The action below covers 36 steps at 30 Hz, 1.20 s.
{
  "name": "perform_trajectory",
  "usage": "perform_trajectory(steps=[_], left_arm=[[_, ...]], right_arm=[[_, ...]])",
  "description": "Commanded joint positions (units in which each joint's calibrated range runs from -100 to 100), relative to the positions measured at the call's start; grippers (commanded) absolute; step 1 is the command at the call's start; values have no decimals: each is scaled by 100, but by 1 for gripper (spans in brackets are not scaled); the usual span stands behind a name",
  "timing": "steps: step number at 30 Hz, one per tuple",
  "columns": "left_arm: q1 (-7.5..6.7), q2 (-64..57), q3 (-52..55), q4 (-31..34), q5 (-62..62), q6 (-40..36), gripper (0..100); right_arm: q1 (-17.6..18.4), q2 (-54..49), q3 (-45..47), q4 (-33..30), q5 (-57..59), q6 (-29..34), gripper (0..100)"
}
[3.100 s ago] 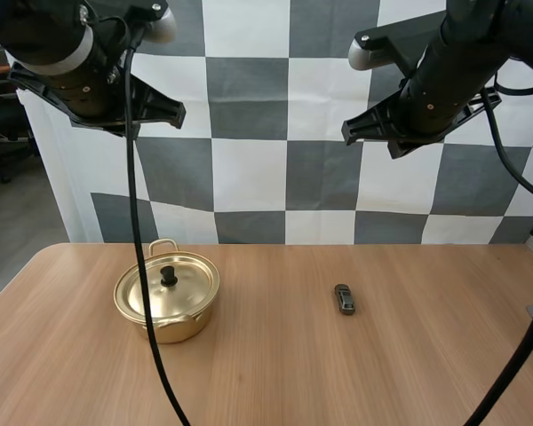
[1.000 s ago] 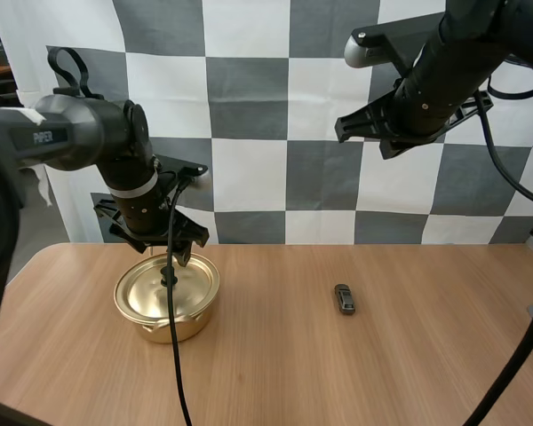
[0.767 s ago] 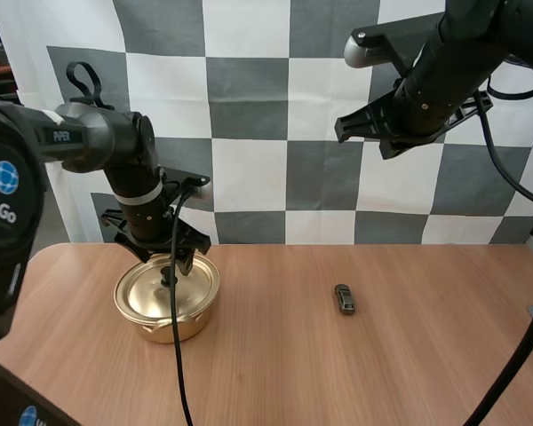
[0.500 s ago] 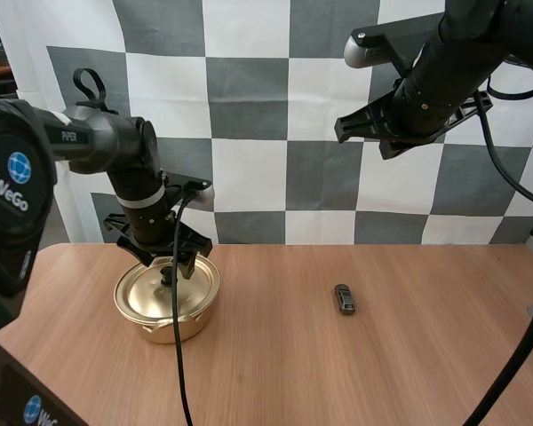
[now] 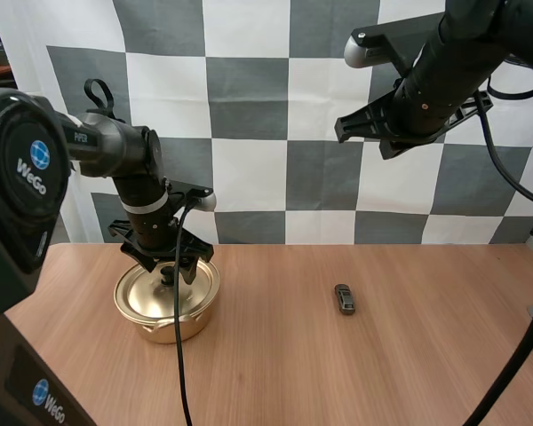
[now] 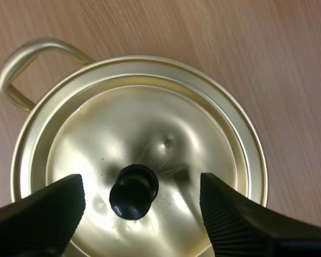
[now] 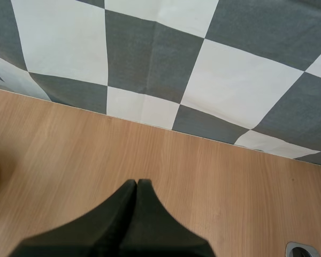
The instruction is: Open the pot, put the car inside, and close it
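The lid's rim (image 6: 68, 88) runs unbroken past the pot's loop handle, so the gold lid (image 5: 195, 293) should come away and leave the pot standing when I lift the black knob.
A gold pot (image 5: 166, 302) stands on the table's left side, its gold lid (image 6: 144, 160) on, with a black knob (image 6: 134, 191) at the lid's middle. My left gripper (image 5: 167, 264) hangs right over the lid, open, its two fingers (image 6: 37, 214) standing either side of the knob without touching it. A small dark toy car (image 5: 344, 298) lies on the wood to the right of the pot. My right gripper (image 7: 137, 184) is held high above the table, shut on nothing, its fingers together as one wedge.
The wooden table (image 5: 275, 373) stretches wide around the pot and car. The pot's loop handle (image 6: 29, 61) sticks out beside the lid. A small metal fitting (image 7: 304, 249) sits at the table's right edge.
My left arm has come down from high above and settled its open gripper lower around the lid's knob. The right arm, pot and car have stayed still.
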Motion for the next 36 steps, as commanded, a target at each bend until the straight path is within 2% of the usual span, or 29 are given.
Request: perform_trajectory(steps=[1,12,13,18,21,36], left_arm=[[4,-6,6,0,-55,48,100],[4,10,6,0,-254,31,100],[4,10,6,0,-254,6,95],[4,10,6,57,-310,-134,53],[4,10,6,197,-310,-305,40],[4,10,6,263,-332,-374,39]], right_arm=[[0,6,2,-2,0,5,0],[0,-253,2,-2,0,5,0],[0,-295,2,-2,0,5,0],[0,-363,2,-2,0,5,0],[0,-363,2,-2,0,5,0],[0,-363,2,-2,0,5,0]])
